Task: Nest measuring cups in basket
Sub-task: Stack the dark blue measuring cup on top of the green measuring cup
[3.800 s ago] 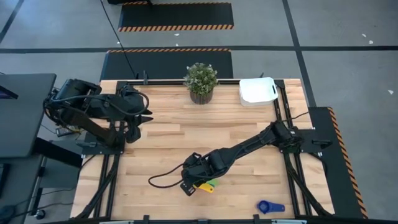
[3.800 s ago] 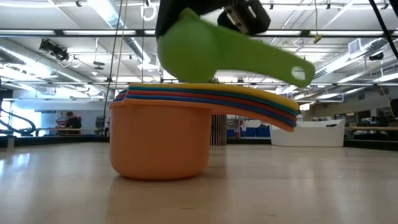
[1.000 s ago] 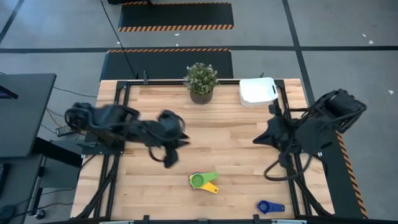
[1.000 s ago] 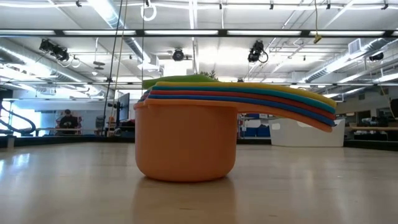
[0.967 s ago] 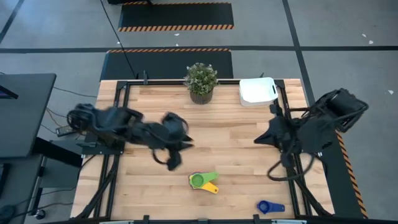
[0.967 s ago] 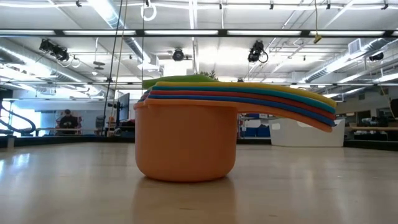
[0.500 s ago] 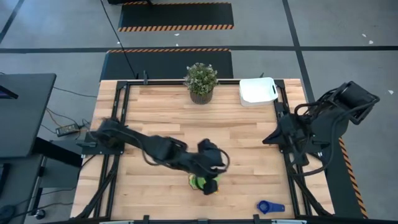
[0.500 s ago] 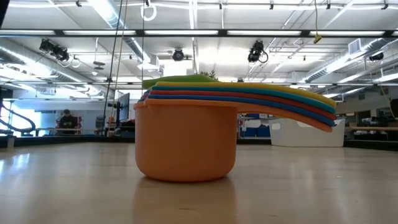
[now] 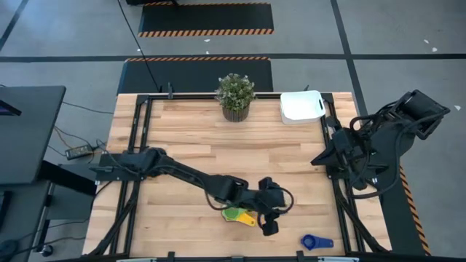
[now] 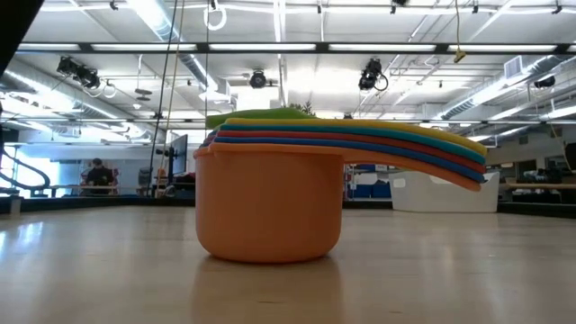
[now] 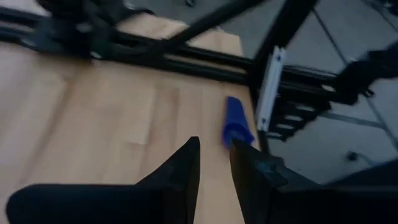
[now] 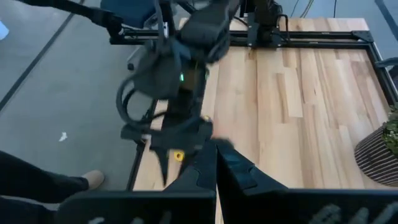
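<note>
The lone blue cup (image 9: 317, 242) is clear of the stack on my right gripper's side. My right gripper should carry on going toward its bowl (image 9: 309, 241) and open above it.
A nested stack of measuring cups (image 9: 237, 215) stands upright on the table near its near edge, green on top. In the low view the orange cup (image 10: 268, 207) is outermost and its base rests on the wood. A lone blue cup (image 9: 317, 241) lies near the near right corner and shows as the blue cup (image 11: 236, 123) ahead of my left fingers. My left gripper (image 9: 268, 226) hovers between stack and blue cup, its fingers (image 11: 186, 165) a narrow gap apart and touching nothing. My right gripper (image 9: 317, 159) waits shut at the right edge. The white basket (image 9: 301, 106) sits at the far right.
A potted plant (image 9: 235, 94) stands at the middle of the far edge, left of the basket. Black frame rails (image 9: 331, 131) run along the table's sides. The left arm (image 9: 182, 173) lies stretched across the table's middle. Bare wood spans the far half.
My left arm has swept from the table's left side toward the near right, passing over the cup stack and stopping just right of it. My right arm has drawn up and well back toward the right edge. The stack and the blue cup have stayed put.
</note>
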Robot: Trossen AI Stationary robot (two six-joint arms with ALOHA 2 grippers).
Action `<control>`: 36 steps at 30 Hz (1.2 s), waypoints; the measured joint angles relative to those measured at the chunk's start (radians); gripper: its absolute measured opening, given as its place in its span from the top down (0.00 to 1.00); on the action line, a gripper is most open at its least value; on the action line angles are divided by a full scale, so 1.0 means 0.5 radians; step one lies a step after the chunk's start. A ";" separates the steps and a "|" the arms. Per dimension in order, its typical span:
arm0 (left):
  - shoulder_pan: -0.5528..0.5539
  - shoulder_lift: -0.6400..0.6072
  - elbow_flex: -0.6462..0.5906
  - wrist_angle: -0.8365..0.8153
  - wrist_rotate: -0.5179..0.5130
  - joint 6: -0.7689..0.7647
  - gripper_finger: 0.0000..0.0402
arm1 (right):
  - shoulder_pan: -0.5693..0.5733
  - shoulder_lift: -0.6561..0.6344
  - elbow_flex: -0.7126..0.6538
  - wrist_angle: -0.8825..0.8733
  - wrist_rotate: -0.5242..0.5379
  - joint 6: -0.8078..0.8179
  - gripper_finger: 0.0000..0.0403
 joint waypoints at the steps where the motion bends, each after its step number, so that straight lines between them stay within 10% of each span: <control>1: 0.003 0.024 0.000 0.022 0.054 -0.001 0.76 | 0.001 0.000 0.000 -0.001 -0.026 0.018 0.99; 10: -0.010 0.067 0.000 0.035 0.123 0.097 0.76 | 0.001 0.053 -0.047 0.006 -0.529 0.295 0.99; 19: -0.067 0.055 0.018 -0.126 0.141 0.123 0.76 | 0.096 0.071 -0.670 -0.001 -1.000 0.611 0.99; 36: -0.277 -0.245 0.018 -1.143 0.134 -0.089 0.76 | 0.342 0.030 -1.435 0.490 -0.794 1.075 0.99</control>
